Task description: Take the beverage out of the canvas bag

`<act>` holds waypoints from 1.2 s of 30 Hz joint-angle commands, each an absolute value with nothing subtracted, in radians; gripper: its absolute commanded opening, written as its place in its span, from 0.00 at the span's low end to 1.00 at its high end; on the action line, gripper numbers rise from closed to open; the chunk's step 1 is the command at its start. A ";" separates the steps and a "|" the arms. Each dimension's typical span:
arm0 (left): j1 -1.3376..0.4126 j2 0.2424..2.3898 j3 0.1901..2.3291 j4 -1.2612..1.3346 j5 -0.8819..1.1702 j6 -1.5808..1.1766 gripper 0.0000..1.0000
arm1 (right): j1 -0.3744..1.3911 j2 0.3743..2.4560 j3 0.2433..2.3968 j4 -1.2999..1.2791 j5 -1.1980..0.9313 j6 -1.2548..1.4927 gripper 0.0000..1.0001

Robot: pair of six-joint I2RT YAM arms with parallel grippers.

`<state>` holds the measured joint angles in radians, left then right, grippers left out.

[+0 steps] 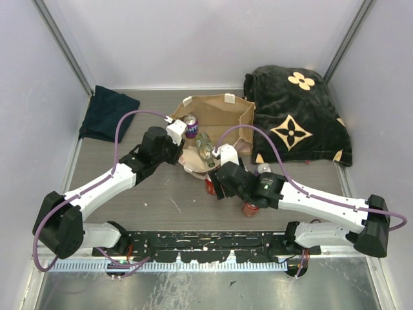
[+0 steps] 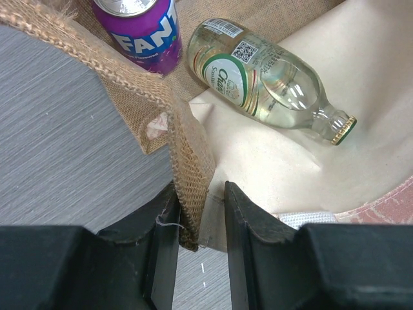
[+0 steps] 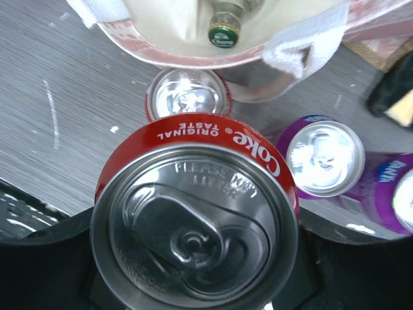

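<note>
My right gripper should keep lowering the red Coke can [image 3: 195,216] toward the open spot nearer me [image 1: 221,216] until the can stands, because it is upright and clear of the canvas bag.
The canvas bag [image 1: 219,113] lies open toward me at the back middle. My left gripper [image 1: 181,132] is shut on its brown woven rim [image 2: 187,161], with the jaws on either side of the rim and cream lining [image 2: 200,194]. Inside the bag stand a purple Fanta can [image 2: 145,32] and a clear glass bottle [image 2: 264,77] lying on its side, which also shows from above [image 1: 205,148]. My right gripper [image 1: 216,181] is shut on a red Coke can [image 3: 193,219], held just outside the bag's mouth.
Another red can [image 3: 187,97] stands between the held can and the bag. Two purple cans [image 3: 322,158] stand to the right. A red can [image 1: 250,208] stands near my right arm. A black flowered blanket [image 1: 297,116] lies back right and a navy cloth [image 1: 108,113] back left.
</note>
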<state>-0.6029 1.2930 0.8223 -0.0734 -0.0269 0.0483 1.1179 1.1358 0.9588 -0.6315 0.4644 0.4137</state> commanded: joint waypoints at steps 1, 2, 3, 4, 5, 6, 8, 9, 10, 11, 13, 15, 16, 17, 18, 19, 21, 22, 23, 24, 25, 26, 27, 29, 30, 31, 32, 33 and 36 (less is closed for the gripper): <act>-0.599 1.292 0.821 -0.071 -0.013 0.041 0.38 | 1.148 1.069 0.894 -0.499 0.432 0.506 0.01; -0.598 1.292 0.821 -0.073 -0.016 0.044 0.39 | 1.150 1.062 0.871 -0.486 0.417 0.514 0.01; -0.598 1.293 0.823 -0.075 -0.018 0.044 0.39 | 1.151 1.055 0.847 -0.476 0.404 0.522 0.01; -0.598 1.294 0.823 -0.076 -0.021 0.047 0.39 | 1.153 1.048 0.828 -0.467 0.396 0.529 0.01; -0.598 1.295 0.824 -0.079 -0.023 0.047 0.39 | 1.155 1.040 0.808 -0.458 0.391 0.533 0.01; -0.597 1.296 0.825 -0.080 -0.026 0.049 0.39 | 1.156 1.032 0.790 -0.448 0.386 0.537 0.01; -0.598 1.300 0.828 -0.084 -0.032 0.052 0.39 | 1.163 1.018 0.762 -0.435 0.380 0.539 0.01; -0.598 1.301 0.830 -0.086 -0.035 0.054 0.39 | 1.168 1.013 0.752 -0.433 0.379 0.541 0.01; -0.598 1.304 0.832 -0.088 -0.038 0.056 0.39 | 1.173 1.007 0.746 -0.434 0.383 0.542 0.01; -0.598 1.308 0.835 -0.090 -0.040 0.059 0.39 | 1.179 1.003 0.742 -0.439 0.386 0.544 0.01; -0.598 1.312 0.839 -0.093 -0.043 0.063 0.39 | 1.199 1.001 0.742 -0.459 0.398 0.544 0.01; -0.598 1.319 0.843 -0.095 -0.048 0.067 0.39 | 1.223 1.001 0.746 -0.477 0.412 0.543 0.01; -0.598 1.321 0.844 -0.096 -0.050 0.070 0.39 | 1.237 1.001 0.753 -0.493 0.418 0.541 0.01; -0.598 1.322 0.846 -0.097 -0.051 0.072 0.39 | 1.252 0.999 0.760 -0.506 0.427 0.539 0.01; -0.598 1.323 0.847 -0.097 -0.052 0.073 0.39 | 1.264 0.995 0.769 -0.518 0.441 0.539 0.01; -0.597 1.325 0.849 -0.097 -0.055 0.075 0.39 | 1.274 0.990 0.776 -0.529 0.448 0.536 0.01; -0.598 1.327 0.851 -0.098 -0.057 0.077 0.39 | 1.279 0.987 0.783 -0.552 0.453 0.544 0.01; -0.598 1.327 0.851 -0.097 -0.058 0.077 0.39 | 1.279 0.994 0.784 -0.569 0.455 0.550 0.01; -0.597 1.329 0.850 -0.095 -0.059 0.076 0.39 | 1.279 1.002 0.780 -0.575 0.456 0.550 0.01; -0.597 1.329 0.848 -0.090 -0.060 0.075 0.39 | 1.279 1.014 0.774 -0.574 0.460 0.550 0.01; -0.598 1.330 0.847 -0.087 -0.060 0.074 0.39 | 1.278 1.028 0.766 -0.567 0.463 0.550 0.01; -0.598 1.331 0.847 -0.085 -0.060 0.074 0.39 | 1.278 1.048 0.758 -0.554 0.464 0.547 0.01; -0.598 1.331 0.847 -0.084 -0.060 0.074 0.39 | 1.279 1.071 0.753 -0.544 0.466 0.548 0.01; -0.598 1.330 0.848 -0.084 -0.059 0.074 0.39 | 1.279 1.124 0.748 -0.532 0.455 0.559 0.01; -0.598 1.332 0.849 -0.084 -0.058 0.076 0.39 | 1.279 1.147 0.745 -0.527 0.448 0.569 0.01; -0.598 1.333 0.851 -0.084 -0.057 0.078 0.39 | 1.279 1.170 0.740 -0.519 0.438 0.577 0.01; -0.598 1.334 0.851 -0.084 -0.057 0.078 0.39 | 1.279 1.191 0.735 -0.512 0.432 0.584 0.02; -0.597 1.333 0.851 -0.084 -0.057 0.079 0.39 | 1.279 1.209 0.732 -0.507 0.428 0.591 0.05; -0.598 1.330 0.848 -0.089 -0.056 0.080 0.39 | 1.279 1.257 0.732 -0.492 0.408 0.597 0.32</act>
